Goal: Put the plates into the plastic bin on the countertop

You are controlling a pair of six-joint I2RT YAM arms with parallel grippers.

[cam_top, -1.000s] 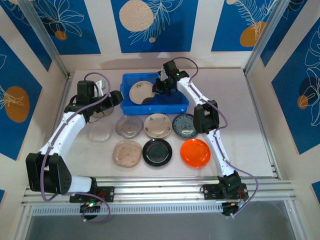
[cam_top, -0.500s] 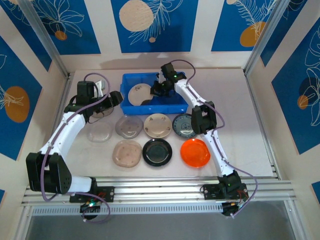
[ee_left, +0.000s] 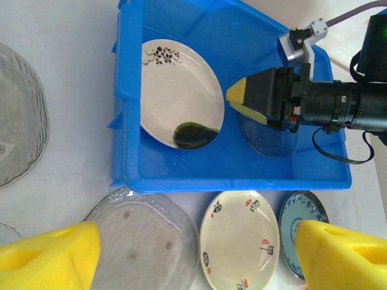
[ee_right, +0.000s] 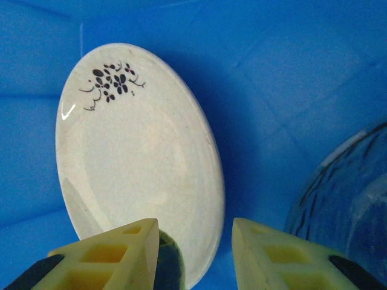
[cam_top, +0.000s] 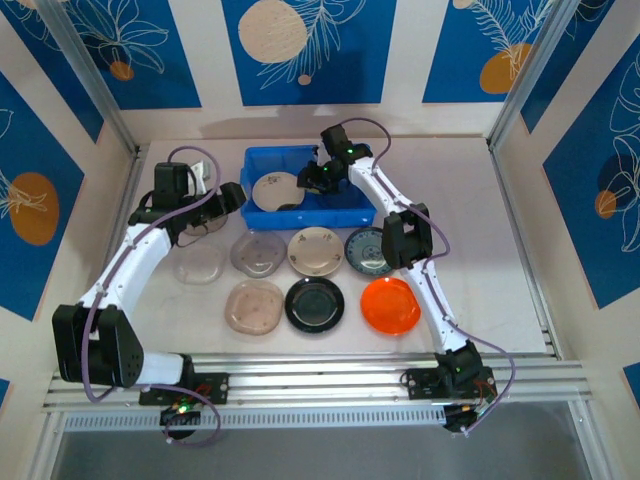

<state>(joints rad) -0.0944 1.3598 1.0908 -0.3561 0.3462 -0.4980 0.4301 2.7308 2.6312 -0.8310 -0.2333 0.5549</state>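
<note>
The clear plate [ee_left: 17, 115] next to the bin is far from my right gripper, so next my left gripper grabs the plate's rim and passes the plate over above the bin [cam_top: 298, 163].
The blue plastic bin [cam_top: 352, 208] [ee_left: 199, 172] holds a beige plate [cam_top: 271, 187] [ee_left: 175, 84] [ee_right: 133, 157] with a dark sprig mark, lying tilted, and a clear grey plate [ee_left: 266, 138] [ee_right: 354, 193]. My right gripper [cam_top: 319, 179] [ee_right: 195, 241] is inside the bin and open, its fingers [ee_right: 109, 257] straddling the beige plate's near rim. My left gripper [cam_top: 231, 200] [ee_left: 196, 251] hovers open just outside the bin's left front, above a clear plate [ee_left: 142, 241]. Several more plates lie on the countertop [cam_top: 470, 230]: beige [cam_top: 315, 251], blue-patterned [cam_top: 366, 252], pinkish [cam_top: 254, 306], black [cam_top: 314, 304], orange-red [cam_top: 390, 305].
Two more clear plates lie left of the bin, one [cam_top: 198, 266] in front of the left arm and one [ee_left: 18, 127] beside the bin. Aluminium rails [cam_top: 330, 375] edge the counter in front. Blue-patterned wall panels [cam_top: 300, 50] close the back and sides.
The right gripper has shifted slightly left and to the front inside the bin, and the beige plate has slid a little to the left. The left arm has stayed still.
</note>
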